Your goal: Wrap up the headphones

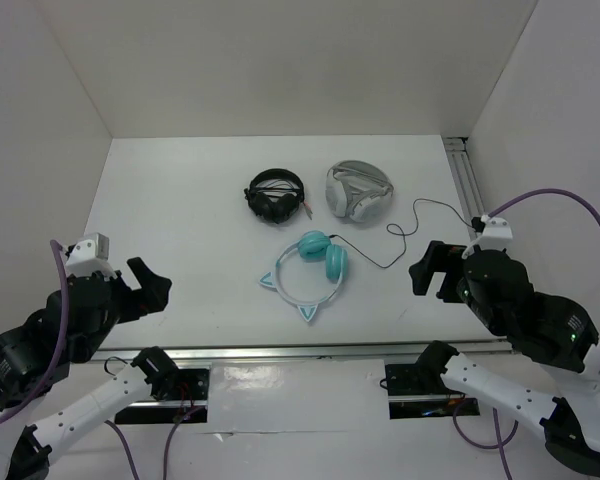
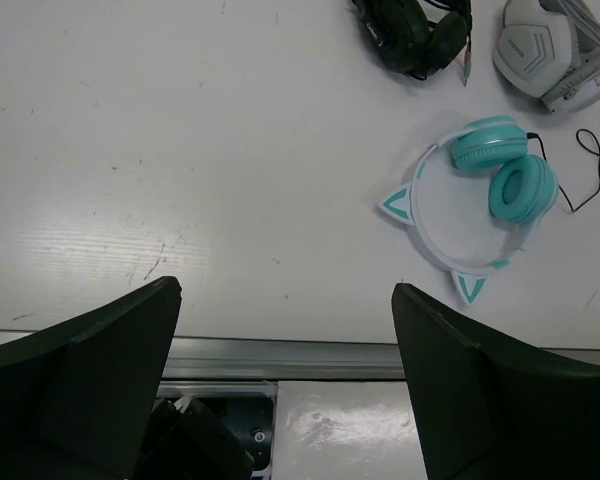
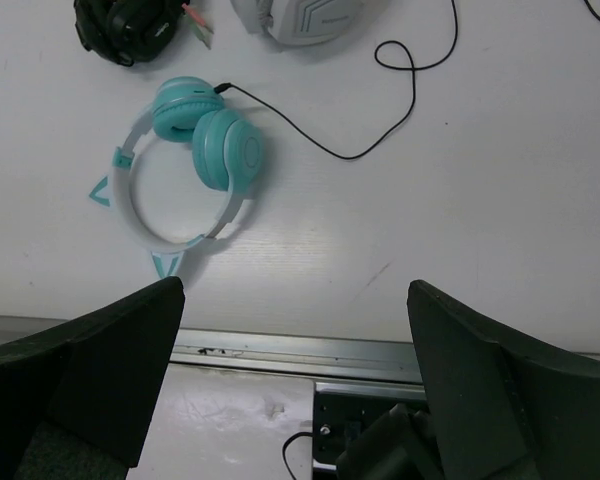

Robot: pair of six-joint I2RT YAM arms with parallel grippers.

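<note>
My left gripper should stay open and go on toward the pale headband until its fingers are on both sides of it. The part of the headband (image 1: 284, 294) between the cat ears is clear of the cable.
The teal headphones (image 1: 315, 265) with a pale headband and two cat ears lie flat near the middle of the table, ear cups folded together. They also show in the left wrist view (image 2: 485, 190) and the right wrist view (image 3: 195, 165). Their thin black cable (image 1: 380, 245) runs loose to the right across the table and loops toward the back right (image 3: 380, 120). My left gripper (image 1: 150, 285) is open and empty at the near left, well away from them. My right gripper (image 1: 430, 270) is open and empty at the near right, beside the cable.
Black headphones (image 1: 276, 195) and white-grey headphones (image 1: 358, 190) lie behind the teal ones. A metal rail (image 1: 465, 180) runs along the right side and another along the table's near edge (image 1: 300, 352). White walls enclose the table.
</note>
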